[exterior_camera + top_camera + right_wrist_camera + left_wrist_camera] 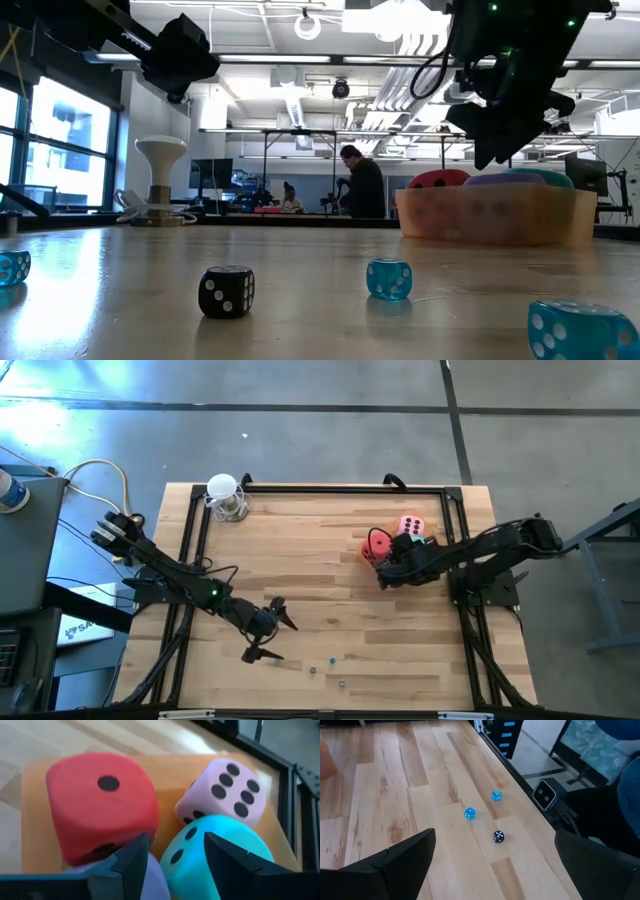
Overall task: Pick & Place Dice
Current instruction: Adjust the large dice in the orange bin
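The robot's right gripper should close and push the tray [393,537] toward the table's middle [325,570], because the tray is near the black rail and far from the left gripper.
Four soft dice lie packed together in a translucent orange tray [35,785] at the table's far right: a red die [100,805], a pink die [225,790], a teal die [210,860] and a purple die [152,880], which mostly hides under one finger. My right gripper [176,840] hangs slanting down over the tray's near side [385,575], its fingers apart above the purple and teal dice. Near the table's front edge my left gripper [278,637] stands wide open over bare wood, nothing between its fingers [410,865]. My right gripper's fingers stand apart over the purple and teal dice. One finger [130,862] covers part of the purple die; whether it touches the die I cannot tell.
Small blue dice [469,813] [496,795] and a small black die [498,836] lie loose by the front edge, ahead of my left gripper. A white stand [225,495] is at the far left corner. A black frame rail [330,488] runs round the table.
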Controlling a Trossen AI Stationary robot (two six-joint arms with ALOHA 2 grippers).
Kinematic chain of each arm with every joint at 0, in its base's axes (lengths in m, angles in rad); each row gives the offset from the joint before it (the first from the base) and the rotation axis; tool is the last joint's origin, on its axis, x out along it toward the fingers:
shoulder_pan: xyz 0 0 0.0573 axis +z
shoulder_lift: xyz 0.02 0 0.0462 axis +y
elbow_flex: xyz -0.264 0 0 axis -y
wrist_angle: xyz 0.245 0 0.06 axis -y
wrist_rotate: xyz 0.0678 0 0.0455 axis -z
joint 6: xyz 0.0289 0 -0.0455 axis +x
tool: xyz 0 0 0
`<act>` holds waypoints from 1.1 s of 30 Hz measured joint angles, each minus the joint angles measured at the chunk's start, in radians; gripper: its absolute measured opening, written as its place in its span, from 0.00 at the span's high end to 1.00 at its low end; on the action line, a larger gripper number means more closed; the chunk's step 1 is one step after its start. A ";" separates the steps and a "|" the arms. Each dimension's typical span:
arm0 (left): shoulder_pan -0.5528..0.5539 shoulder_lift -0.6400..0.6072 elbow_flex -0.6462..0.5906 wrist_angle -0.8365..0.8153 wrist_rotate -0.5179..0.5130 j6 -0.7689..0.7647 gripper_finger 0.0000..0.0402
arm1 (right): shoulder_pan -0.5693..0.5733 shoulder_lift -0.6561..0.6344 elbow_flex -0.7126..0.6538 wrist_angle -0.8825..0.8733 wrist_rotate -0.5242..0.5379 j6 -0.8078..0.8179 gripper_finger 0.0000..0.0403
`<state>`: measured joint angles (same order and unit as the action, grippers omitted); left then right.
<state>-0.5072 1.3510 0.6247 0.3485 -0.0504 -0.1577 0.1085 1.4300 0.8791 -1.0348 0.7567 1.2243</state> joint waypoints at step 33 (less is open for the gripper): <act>-0.045 -0.001 0.000 -0.004 -0.002 -0.014 0.00 | -0.013 0.124 0.001 0.730 -0.276 -0.458 0.63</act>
<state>-0.5518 1.3502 0.6247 0.3441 -0.0528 -0.1722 0.0956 1.5538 0.8799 -0.3052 0.4812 0.7665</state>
